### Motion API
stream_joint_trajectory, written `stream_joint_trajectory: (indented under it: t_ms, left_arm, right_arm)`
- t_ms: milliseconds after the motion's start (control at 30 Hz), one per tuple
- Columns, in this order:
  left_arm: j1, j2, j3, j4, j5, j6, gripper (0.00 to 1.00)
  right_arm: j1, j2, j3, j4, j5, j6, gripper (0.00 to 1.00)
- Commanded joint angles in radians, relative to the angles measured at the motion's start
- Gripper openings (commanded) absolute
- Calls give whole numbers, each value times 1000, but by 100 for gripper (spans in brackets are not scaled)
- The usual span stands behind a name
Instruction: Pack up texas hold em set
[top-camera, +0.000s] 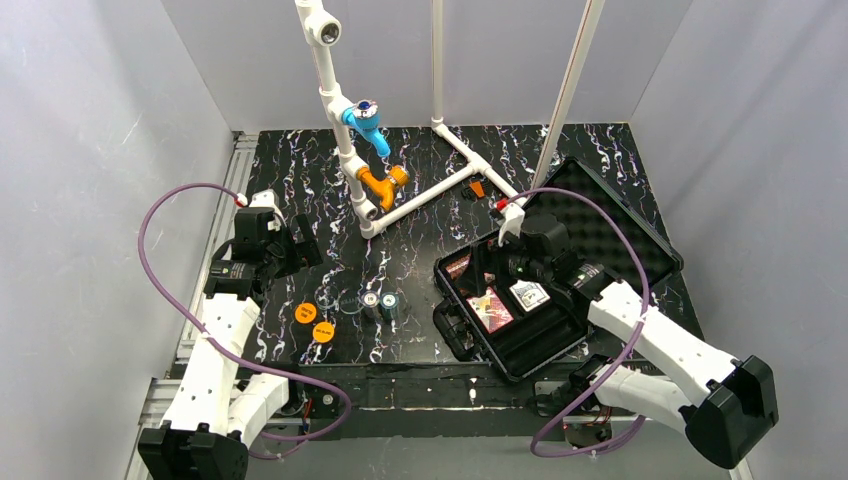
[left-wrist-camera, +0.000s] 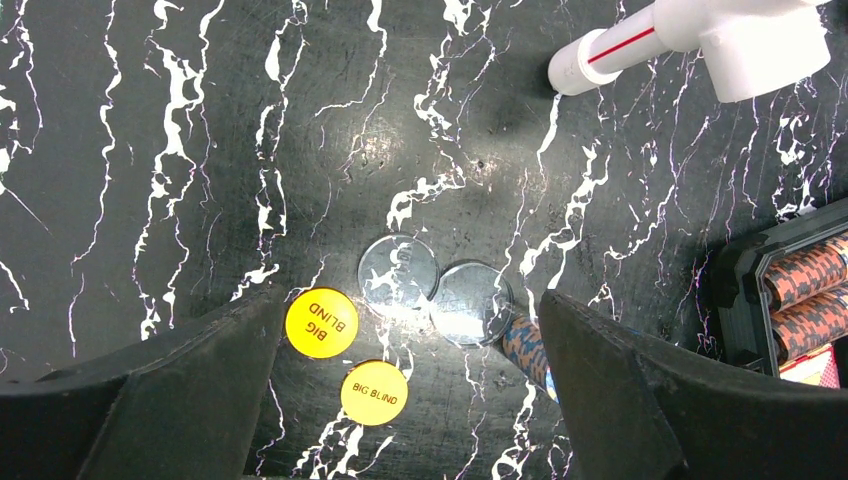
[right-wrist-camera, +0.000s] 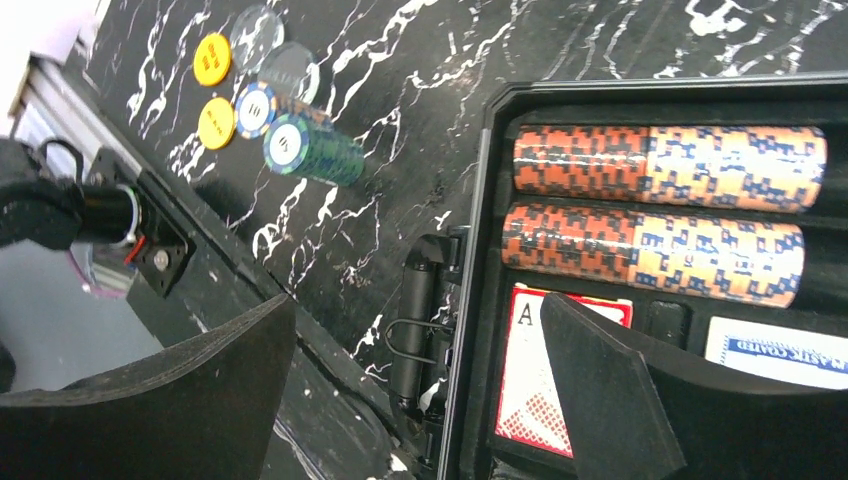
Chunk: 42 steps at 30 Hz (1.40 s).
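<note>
The way from the black case to the dark green chip roll (top-camera: 389, 304) is open table (top-camera: 416, 318), so my right gripper should go on over before it closes around that standing roll.
The black case (top-camera: 458, 340) lies open at the right, its foam-lined lid (top-camera: 615, 215) tilted back. Two red-brown chip rolls (right-wrist-camera: 660, 165) and a red card deck (right-wrist-camera: 535, 375) and a blue one (right-wrist-camera: 775, 350) sit in it. My right gripper (right-wrist-camera: 420, 390) is open and empty, over the case's left wall by the handle (right-wrist-camera: 415, 320). Two orange "BIG BLIND" discs (left-wrist-camera: 321, 323), two clear discs (left-wrist-camera: 398, 270) and two short chip rolls (top-camera: 380, 304), one dark green (right-wrist-camera: 315, 150), lie on the table. My left gripper (left-wrist-camera: 410, 400) is open above the discs, holding nothing.
The white pipe frame (top-camera: 345, 150) with blue and orange fittings stands at the back centre; one pipe end (left-wrist-camera: 700, 40) shows in the left wrist view. White walls close in the sides. The table's metal front edge (right-wrist-camera: 160, 255) runs just in front of the case.
</note>
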Motion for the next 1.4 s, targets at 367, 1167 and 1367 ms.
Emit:
stream_joint_trajectory:
  t_ms: [367,1167,1367]
  left_arm:
    - [-7,-61,22,12,43,28,99]
    - [-9,-88,19,25,89,32,99]
    - [-10,-94,17,28,94,33,99]
  right_arm:
    - [196,40,4,181,-38,-350,100]
    - [306,191,-27,434,-206,-759,100]
    - [317,290,8,483,-235,-774,100]
